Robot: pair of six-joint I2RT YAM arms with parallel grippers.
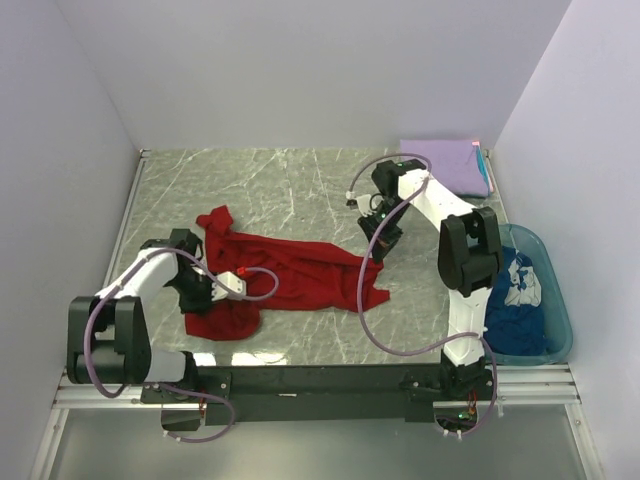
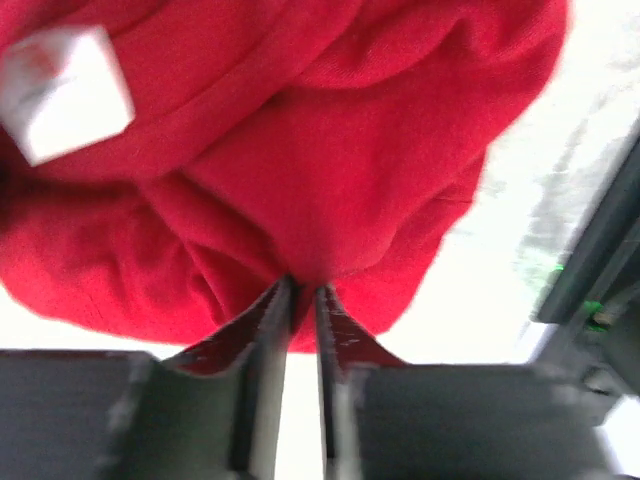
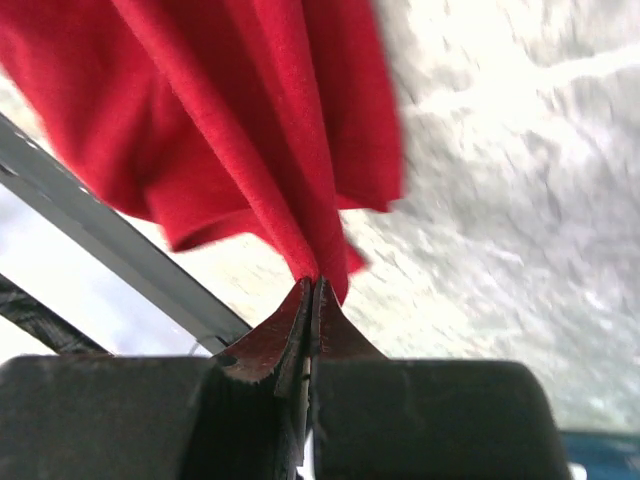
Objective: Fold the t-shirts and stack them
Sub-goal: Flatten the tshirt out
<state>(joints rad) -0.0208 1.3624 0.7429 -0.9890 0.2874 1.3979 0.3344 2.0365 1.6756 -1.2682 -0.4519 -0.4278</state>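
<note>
The red t-shirt's far corner (image 1: 216,219) lies bunched beyond my left gripper's hold, so my left gripper should take that corner while my right gripper holds the red t-shirt's opposite end (image 1: 372,263).
The red t-shirt (image 1: 290,272) lies crumpled and stretched across the middle of the marble table. My left gripper (image 1: 208,290) is shut on its lower left part; in the left wrist view the cloth (image 2: 300,150) bunches from my pinched tips (image 2: 303,288), with a white label (image 2: 62,92) showing. My right gripper (image 1: 377,250) is shut on the shirt's right edge and lifts it; the cloth (image 3: 250,130) hangs from the tips (image 3: 312,282). A folded lavender t-shirt (image 1: 445,163) lies at the back right. The dark blue t-shirt with white print (image 1: 517,300) lies in the teal tub (image 1: 556,290).
White walls close in the table at the back and both sides. The black base rail (image 1: 320,380) runs along the near edge. The teal tub stands at the right edge beside the right arm.
</note>
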